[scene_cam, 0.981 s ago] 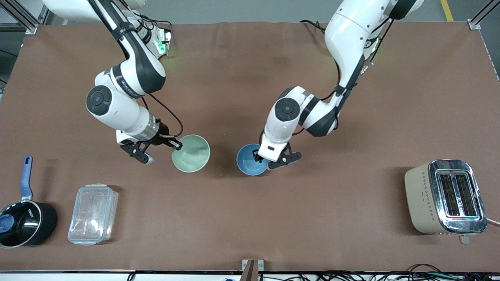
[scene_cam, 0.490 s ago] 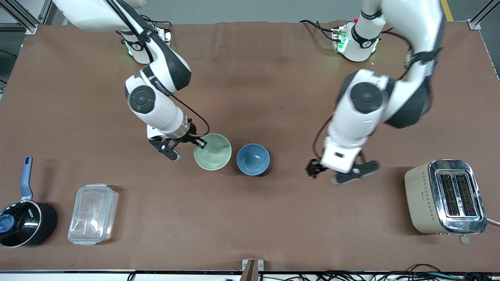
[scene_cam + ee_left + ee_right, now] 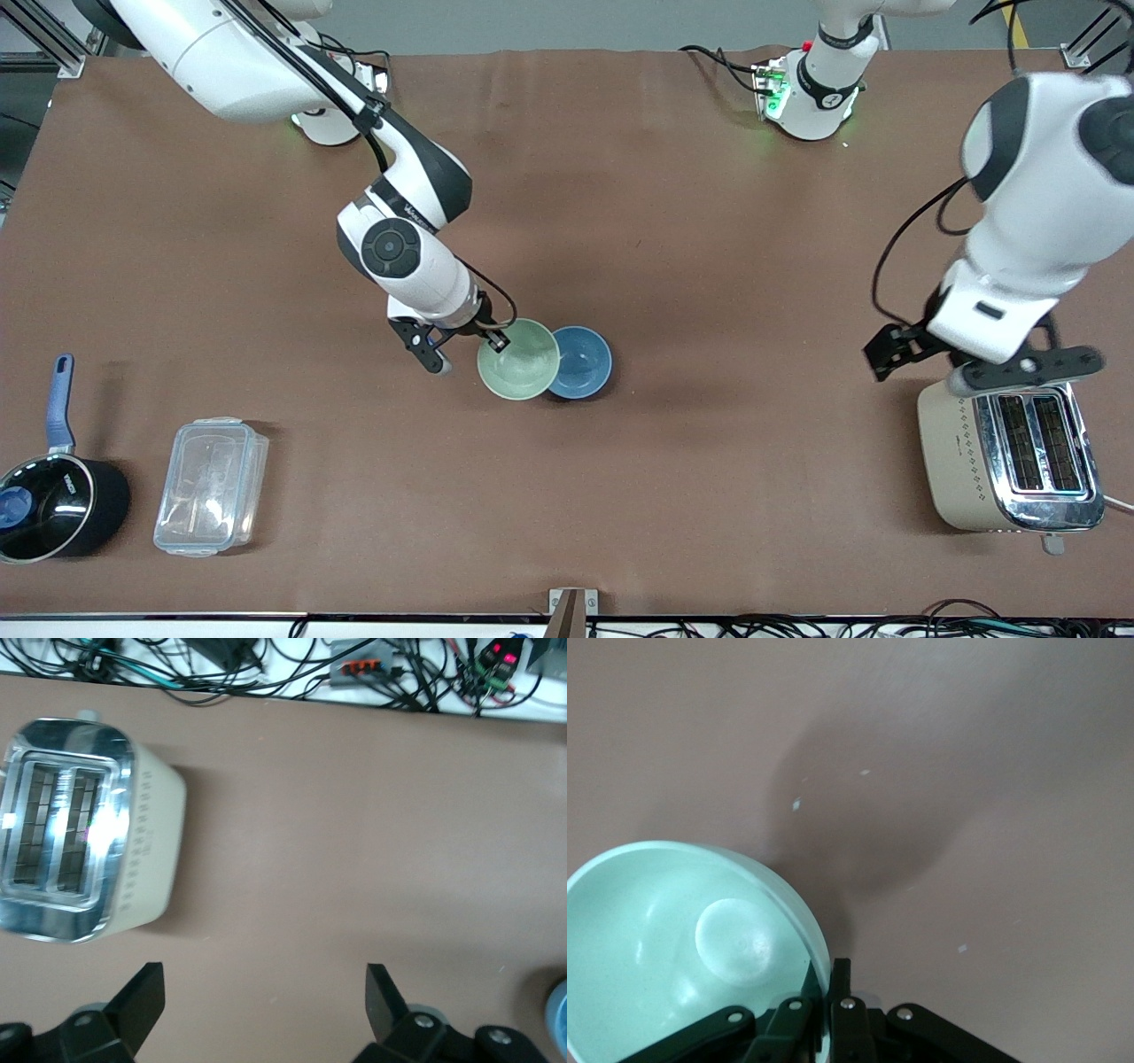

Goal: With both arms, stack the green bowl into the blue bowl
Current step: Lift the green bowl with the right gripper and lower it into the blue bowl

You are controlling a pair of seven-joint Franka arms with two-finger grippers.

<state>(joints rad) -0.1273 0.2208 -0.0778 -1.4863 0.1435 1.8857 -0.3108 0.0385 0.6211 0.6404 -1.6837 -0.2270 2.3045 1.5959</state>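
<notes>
My right gripper keeps moving the green bowl (image 3: 518,362) over and down until it sits inside the open blue bowl (image 3: 584,362), because the green bowl hangs beside the blue bowl with its opening up.
My right gripper (image 3: 498,341) is shut on the rim of the pale green bowl (image 3: 519,360) and holds it in the air, tilted, overlapping the edge of the sky-blue bowl (image 3: 584,360) that sits on the brown table. In the right wrist view the green bowl (image 3: 682,939) fills one corner with its rim pinched between the fingers (image 3: 842,979). My left gripper (image 3: 983,354) is open and empty, up in the air over the toaster (image 3: 1010,447). In the left wrist view its fingers (image 3: 146,997) stand wide apart over bare table.
A beige and chrome toaster (image 3: 84,828) stands toward the left arm's end of the table. A clear plastic lidded box (image 3: 211,486) and a black saucepan with a blue handle (image 3: 49,496) sit near the front edge toward the right arm's end.
My right gripper has carried the green bowl toward the blue bowl until it overlaps its edge. My left gripper let go of the blue bowl and swung away to over the toaster.
</notes>
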